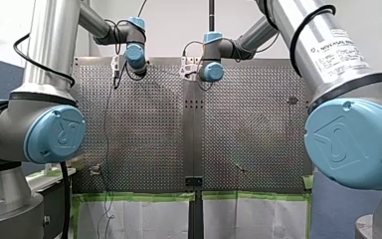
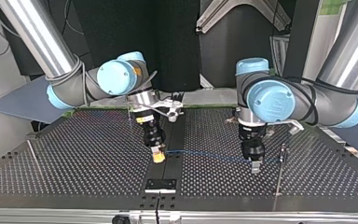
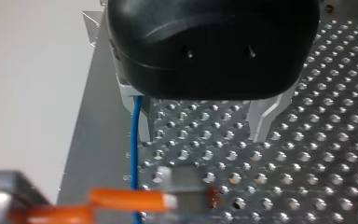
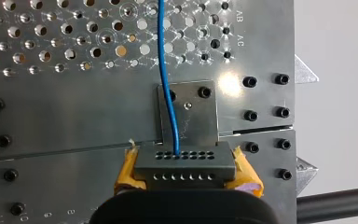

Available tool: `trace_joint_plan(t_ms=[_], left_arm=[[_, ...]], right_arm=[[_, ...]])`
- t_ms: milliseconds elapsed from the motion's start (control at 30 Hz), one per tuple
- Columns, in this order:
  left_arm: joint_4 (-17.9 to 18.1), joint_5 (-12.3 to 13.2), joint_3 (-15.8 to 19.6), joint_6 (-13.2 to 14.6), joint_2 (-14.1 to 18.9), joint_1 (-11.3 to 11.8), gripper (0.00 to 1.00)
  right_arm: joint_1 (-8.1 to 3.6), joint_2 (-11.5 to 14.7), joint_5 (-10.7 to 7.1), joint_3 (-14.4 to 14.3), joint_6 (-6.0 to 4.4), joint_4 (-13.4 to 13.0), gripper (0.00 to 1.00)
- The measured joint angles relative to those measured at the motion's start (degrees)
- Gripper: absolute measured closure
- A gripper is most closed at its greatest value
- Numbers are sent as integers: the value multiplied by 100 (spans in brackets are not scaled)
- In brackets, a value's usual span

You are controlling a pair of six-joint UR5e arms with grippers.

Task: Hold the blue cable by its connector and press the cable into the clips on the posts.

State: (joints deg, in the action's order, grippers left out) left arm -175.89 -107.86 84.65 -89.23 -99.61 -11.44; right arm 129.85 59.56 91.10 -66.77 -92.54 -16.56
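I expect the blue cable (image 4: 161, 56) to slant over in a gentle curve when I carry the connector, because the cable comes up from the connector in a smooth shallow bow (image 4: 171, 116).
A grey connector (image 4: 185, 164) with rows of holes sits between the yellow pads of my right gripper (image 4: 185, 170), which is shut on it. The thin blue cable (image 4: 164, 65) leaves the connector and runs away over the perforated table. In the top view it stretches level from my right gripper (image 2: 157, 157) to my left gripper (image 2: 255, 167). My left gripper (image 3: 204, 122) stands open, its metal fingers (image 3: 265, 119) wide apart just above the table. The blue cable (image 3: 134, 140) passes close along one finger; whether it lies inside the gap is unclear.
A thin post (image 2: 281, 156) stands just beside my left gripper in the top view, and another thin post (image 2: 32, 156) stands far off at that view's left. A small bolted plate (image 4: 193, 114) lies under the cable. Table edge and green tape (image 1: 139, 196) are near.
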Motion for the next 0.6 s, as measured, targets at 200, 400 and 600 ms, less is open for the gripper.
trace_joint_plan(t_ms=[200,400,600], left_arm=[[-8,32,-134,-21,0,-6,0],[-33,21,-168,-23,0,7,0],[11,11,-170,-21,0,30,0]], right_arm=[[-14,-6,0,1,9,2,100],[-25,-10,5,0,12,2,100],[-26,-15,1,0,11,3,100]])
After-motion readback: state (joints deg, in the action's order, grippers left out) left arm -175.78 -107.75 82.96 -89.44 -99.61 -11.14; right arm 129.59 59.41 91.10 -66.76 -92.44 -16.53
